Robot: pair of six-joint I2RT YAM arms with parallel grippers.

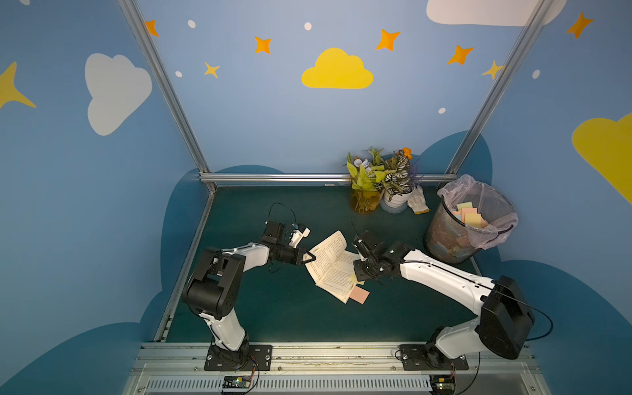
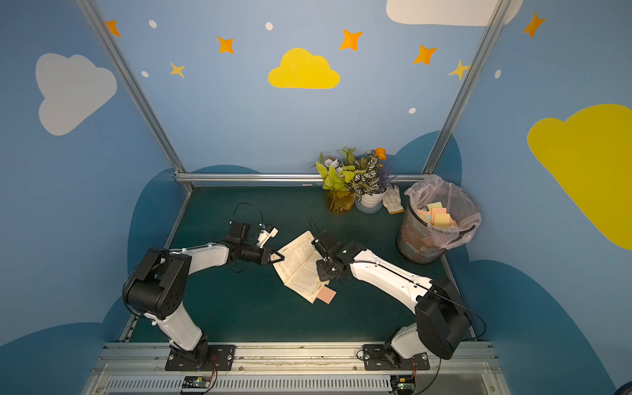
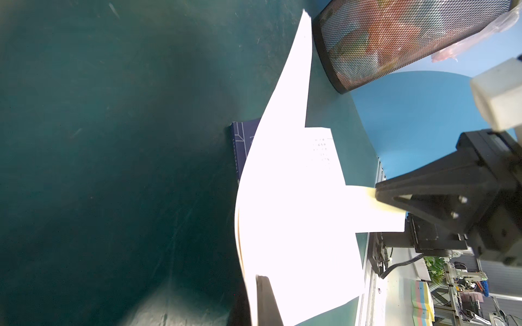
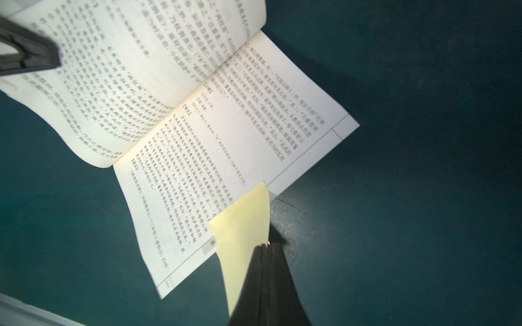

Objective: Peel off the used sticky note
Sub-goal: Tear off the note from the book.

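The yellow sticky note's inner end (image 4: 240,205) is still stuck to the page, so next my right gripper swings back over the printed page (image 1: 338,280) and peels it off before going to the bin.
An open book (image 1: 333,265) lies on the green table in both top views. A pale yellow sticky note (image 4: 243,223) sticks out from the outer edge of its right-hand page. My right gripper (image 4: 265,245) is shut on the note's free end, and the note's other end is still stuck to the page. In a top view this gripper (image 1: 357,278) sits at the book's right edge. My left gripper (image 1: 312,256) is shut, with the left-hand pages' edge pinched between its fingers. A pink sticky note (image 1: 359,294) pokes out at the book's near corner.
A mesh waste bin (image 1: 444,239) lined with a plastic bag holds several discarded notes at the back right. Two potted plants (image 1: 376,181) and a white glove (image 1: 418,201) stand along the back rail.
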